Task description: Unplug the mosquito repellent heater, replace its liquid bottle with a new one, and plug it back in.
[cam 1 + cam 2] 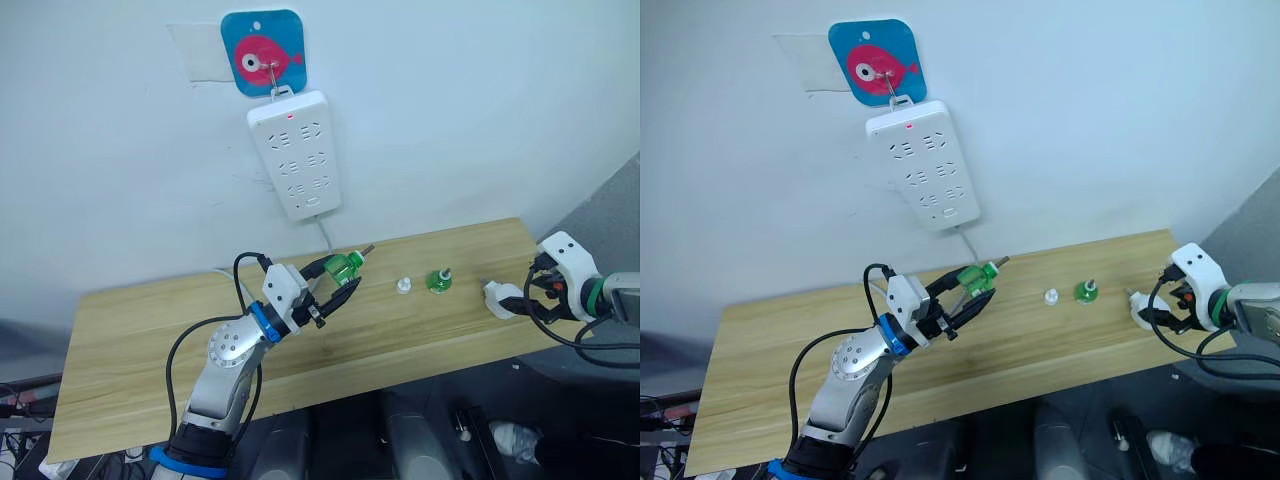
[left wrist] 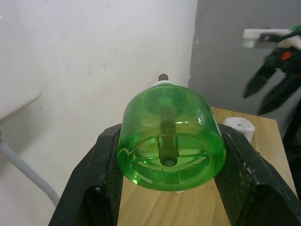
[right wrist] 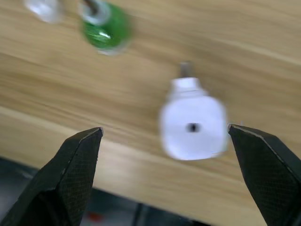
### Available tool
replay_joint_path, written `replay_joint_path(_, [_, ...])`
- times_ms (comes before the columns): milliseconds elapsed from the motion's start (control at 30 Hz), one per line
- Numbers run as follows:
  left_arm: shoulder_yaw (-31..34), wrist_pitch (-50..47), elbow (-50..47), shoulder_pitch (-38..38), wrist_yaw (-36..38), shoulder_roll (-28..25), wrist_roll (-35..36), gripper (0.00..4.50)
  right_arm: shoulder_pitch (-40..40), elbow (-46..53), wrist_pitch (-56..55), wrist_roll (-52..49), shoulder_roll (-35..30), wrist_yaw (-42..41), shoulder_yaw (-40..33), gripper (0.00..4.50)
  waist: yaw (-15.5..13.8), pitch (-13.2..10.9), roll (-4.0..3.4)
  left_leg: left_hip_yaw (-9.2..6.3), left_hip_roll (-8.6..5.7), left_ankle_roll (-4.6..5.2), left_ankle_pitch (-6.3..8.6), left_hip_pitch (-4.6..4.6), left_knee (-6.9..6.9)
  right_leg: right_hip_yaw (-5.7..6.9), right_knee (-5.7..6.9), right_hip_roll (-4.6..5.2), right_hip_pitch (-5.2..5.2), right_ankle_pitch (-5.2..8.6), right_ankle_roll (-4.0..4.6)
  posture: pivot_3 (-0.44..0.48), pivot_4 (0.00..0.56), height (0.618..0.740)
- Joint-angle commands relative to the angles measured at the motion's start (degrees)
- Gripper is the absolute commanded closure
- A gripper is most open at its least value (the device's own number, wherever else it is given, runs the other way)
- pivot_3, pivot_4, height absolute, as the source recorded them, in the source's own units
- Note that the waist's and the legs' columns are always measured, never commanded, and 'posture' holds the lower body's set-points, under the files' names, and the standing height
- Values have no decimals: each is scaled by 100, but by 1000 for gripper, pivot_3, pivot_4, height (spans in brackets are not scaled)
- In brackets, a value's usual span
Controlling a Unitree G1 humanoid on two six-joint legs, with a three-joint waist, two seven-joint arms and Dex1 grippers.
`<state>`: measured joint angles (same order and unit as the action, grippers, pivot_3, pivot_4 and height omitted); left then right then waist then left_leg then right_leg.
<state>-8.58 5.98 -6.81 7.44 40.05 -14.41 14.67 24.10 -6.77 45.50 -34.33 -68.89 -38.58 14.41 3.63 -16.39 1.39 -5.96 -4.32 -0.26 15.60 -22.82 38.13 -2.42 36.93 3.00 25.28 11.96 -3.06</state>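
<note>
The heater (image 1: 498, 300) has a dark hole (image 3: 193, 127) in its middle, so I expect it to slide over the green bottle's wick and stay seated when I push it on.
My left gripper (image 1: 338, 278) is shut on a green liquid bottle (image 1: 346, 264), holding it tilted above the middle of the wooden table (image 1: 150, 330), its wick pointing toward the wall. In the left wrist view the bottle's round base (image 2: 170, 141) sits between both fingers. The white mosquito repellent heater (image 1: 498, 298) lies unplugged on the table near its right end. Just to the right of it, my right gripper (image 1: 533, 297) stands open above the table, and the heater (image 3: 193, 125) shows between its spread fingers. A second green bottle (image 1: 439, 281) stands left of the heater.
A small white cap (image 1: 403, 286) sits on the table beside the standing bottle. A long white power strip (image 1: 295, 153) hangs on the wall from a blue fish hook (image 1: 262, 52), with its cable running down onto the table. The table's front edge is close to the heater.
</note>
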Motion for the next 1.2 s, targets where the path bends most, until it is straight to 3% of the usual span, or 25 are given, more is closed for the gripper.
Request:
replay_joint_path(33, [-28,153,-360,-58,108,-42,86,2251,421,-633,-324,825,233,-765,295,30,-1,-25,2,-3,0,0,0,-2,-1,1,0,0,1,0,0,-116,342,740])
replay_joint_path(567, [34,-7,-700,-251,55,-165,130,2251,1453,-3255,-1783,2786,1374,-2090,381,30,-31,-161,2,-3,-2,-1,0,-2,0,-3,4,3,2,-2,2,-69,371,740])
replay_joint_path(1167, [9,-115,-812,-279,56,-207,165,2251,2273,-5244,-2937,3650,1853,-2656,136,30,-32,-202,1,-4,-2,-2,0,-2,-2,-3,4,3,2,-2,2,-52,370,740])
replay_joint_path(1200, [8,-117,-820,-287,58,-211,168,2251,2305,-5315,-2990,3674,1866,-2664,107,190,-34,-204,2,-3,-2,-2,0,-2,-2,-3,4,3,2,-2,2,-52,370,740])
